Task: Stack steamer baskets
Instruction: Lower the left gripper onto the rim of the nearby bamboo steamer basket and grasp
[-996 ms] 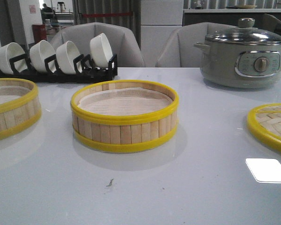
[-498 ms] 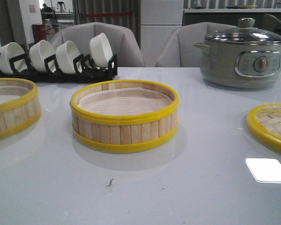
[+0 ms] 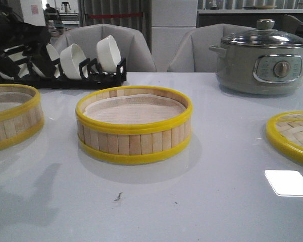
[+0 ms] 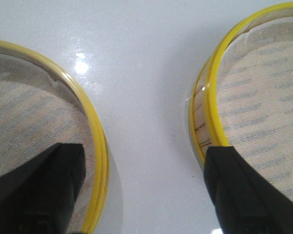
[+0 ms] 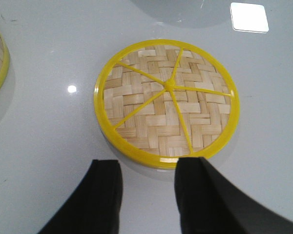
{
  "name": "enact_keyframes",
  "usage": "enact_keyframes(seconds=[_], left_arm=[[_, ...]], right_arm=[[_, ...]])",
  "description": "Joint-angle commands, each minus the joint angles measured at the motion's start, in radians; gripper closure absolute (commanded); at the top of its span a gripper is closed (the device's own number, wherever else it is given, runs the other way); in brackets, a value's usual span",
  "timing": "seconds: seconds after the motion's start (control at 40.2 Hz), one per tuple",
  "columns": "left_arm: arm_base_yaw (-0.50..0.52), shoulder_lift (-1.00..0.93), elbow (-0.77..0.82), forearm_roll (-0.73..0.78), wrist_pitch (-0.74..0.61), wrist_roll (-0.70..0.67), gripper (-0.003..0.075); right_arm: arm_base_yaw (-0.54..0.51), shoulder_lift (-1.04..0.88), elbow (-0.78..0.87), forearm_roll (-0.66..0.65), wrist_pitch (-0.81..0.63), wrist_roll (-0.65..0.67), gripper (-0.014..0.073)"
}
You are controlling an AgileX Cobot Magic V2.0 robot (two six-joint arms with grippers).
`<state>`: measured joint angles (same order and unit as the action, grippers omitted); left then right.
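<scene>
I expect the outer basket [image 3: 15,120] to sit flush when I lower it, because its lower yellow part looks as wide as the middle basket's yellow rim [image 3: 135,128].
Two steamer baskets stand on the white table: one in the middle [image 3: 134,123], one at the left edge [image 3: 10,113]. Both have white liners and nothing in them. My left arm [image 3: 17,35] hangs dark at the upper left, above the left basket. In the left wrist view my left gripper [image 4: 145,148] is open wide and empty above the gap between the left basket [image 4: 34,117] and the middle basket [image 4: 263,92]. My right gripper [image 5: 147,165] is open and empty just short of the woven lid [image 5: 166,102]; it is out of the front view.
A black rack of white bowls [image 3: 86,65] stands at the back left, partly behind my left arm. A grey-green electric pot [image 3: 262,60] stands at the back right. The woven lid [image 3: 293,133] lies at the right edge. Chairs stand beyond the table.
My left arm has come into the front view at the upper left and now covers part of the bowl rack. The baskets, lid and pot have not moved.
</scene>
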<state>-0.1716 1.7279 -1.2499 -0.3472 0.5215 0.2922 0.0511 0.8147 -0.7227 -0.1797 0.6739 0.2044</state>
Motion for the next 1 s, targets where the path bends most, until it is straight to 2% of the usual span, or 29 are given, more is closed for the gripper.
enact_keyframes(seconds=[0.0, 0.349, 0.822, 0.971], left_arm=[[-0.006, -0.026, -0.04, -0.017, -0.038, 0.002, 0.016], [-0.004, -0.007, -0.04, -0.016, -0.075, 0.002, 0.016], [-0.004, 0.057, -0.04, -0.016, -0.041, 0.002, 0.0161], [-0.004, 0.064, -0.04, -0.016, -0.066, 0.002, 0.0199]], right_arm=[[0.0, -0.001, -0.035, -0.011, -0.057, -0.003, 0.0222], [0.0, -0.001, -0.035, -0.005, -0.058, -0.003, 0.0222], [0.0, -0.001, -0.035, -0.005, -0.059, -0.003, 0.0222], [0.0, -0.001, -0.035, -0.005, -0.059, -0.003, 0.0222]])
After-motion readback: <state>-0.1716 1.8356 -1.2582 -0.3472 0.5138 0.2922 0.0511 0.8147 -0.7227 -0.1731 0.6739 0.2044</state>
